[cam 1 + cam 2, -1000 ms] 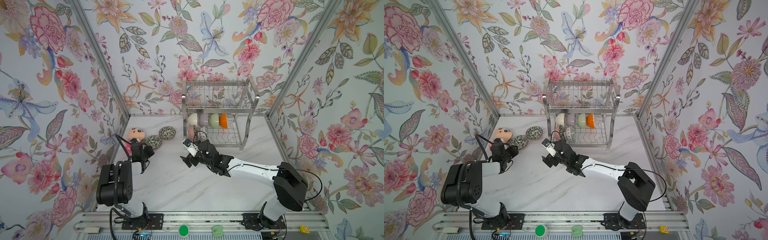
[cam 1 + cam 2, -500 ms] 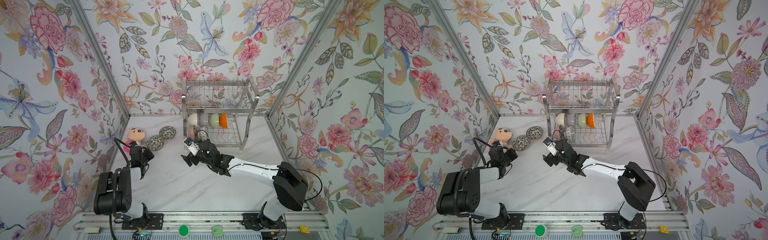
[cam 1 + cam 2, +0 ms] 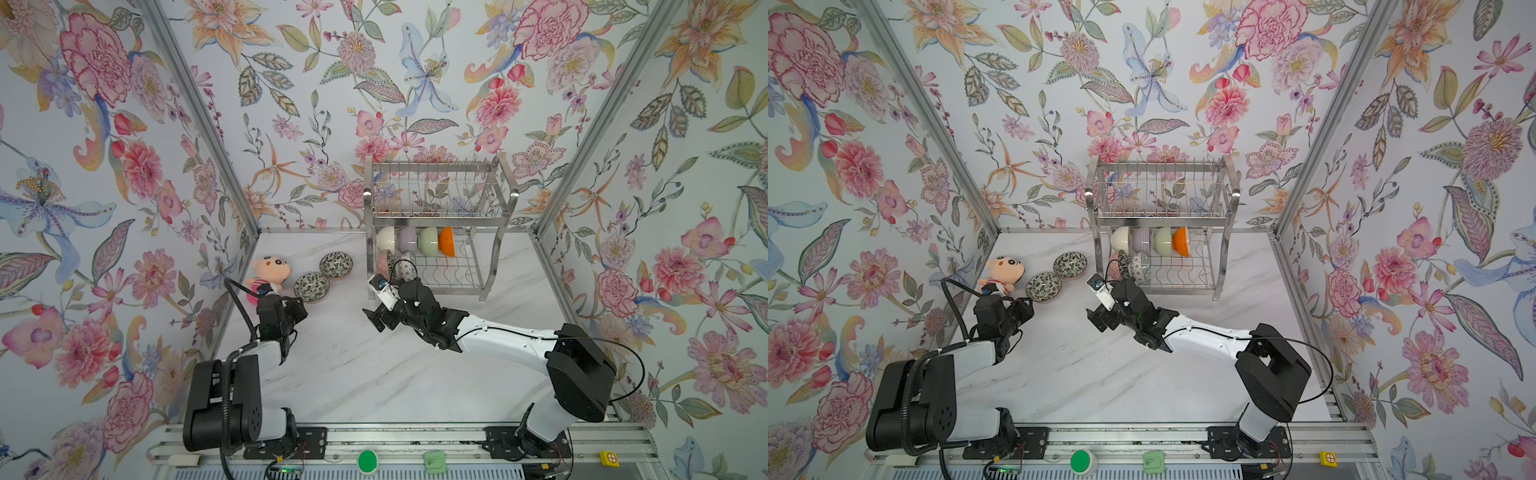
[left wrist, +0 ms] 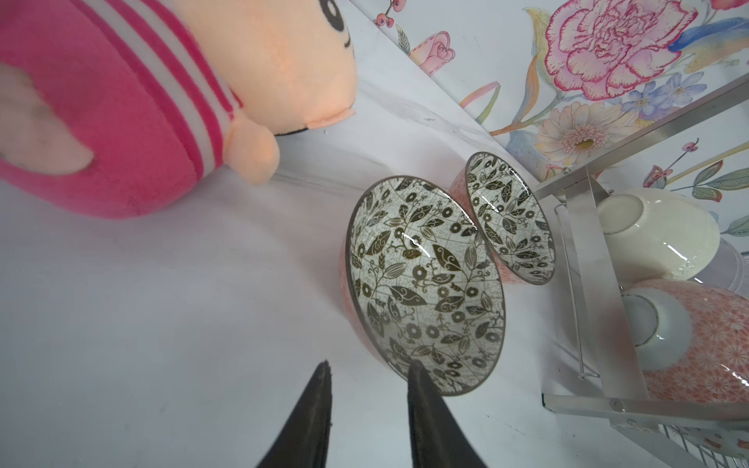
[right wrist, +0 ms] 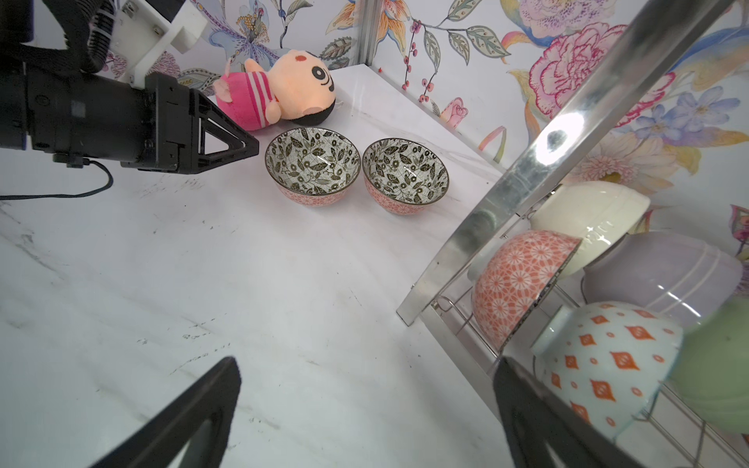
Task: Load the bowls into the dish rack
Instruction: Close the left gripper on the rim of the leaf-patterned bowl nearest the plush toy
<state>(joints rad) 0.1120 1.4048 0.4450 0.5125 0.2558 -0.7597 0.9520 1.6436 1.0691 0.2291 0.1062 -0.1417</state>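
Next, my left gripper picks up the near bowl [image 3: 311,286] by its rim [image 4: 374,343] and puts it in front of the dish rack, because the bowl stands far from my right gripper.
Two leaf-patterned bowls stand upright on the table, a near one [image 3: 311,286] [image 4: 425,283] [image 5: 312,164] and a far one [image 3: 336,264] [image 5: 405,170]. My left gripper [image 3: 301,309] [image 4: 367,366] is open and empty, with one fingertip [image 4: 413,366] right at the near bowl's rim. The dish rack [image 3: 496,257] [image 5: 527,170] holds a cream bowl [image 3: 385,238], a lilac bowl [image 3: 407,240], a green bowl [image 3: 428,242] and an orange bowl [image 3: 446,242] on edge. Two patterned bowls [image 5: 518,279] [image 5: 608,360] stand in front of those. My right gripper [image 3: 376,318] [image 5: 364,364] hangs wide open and empty beside the rack's front left leg.
A pink plush doll [image 3: 268,272] [image 4: 142,101] lies by the left wall, just left of the near bowl. The floral walls close in on three sides. The rack's upper shelf [image 3: 432,166] carries nothing.
My left gripper has shifted slightly beside the near bowl and its jaws now stand apart. The right arm has hardly moved.
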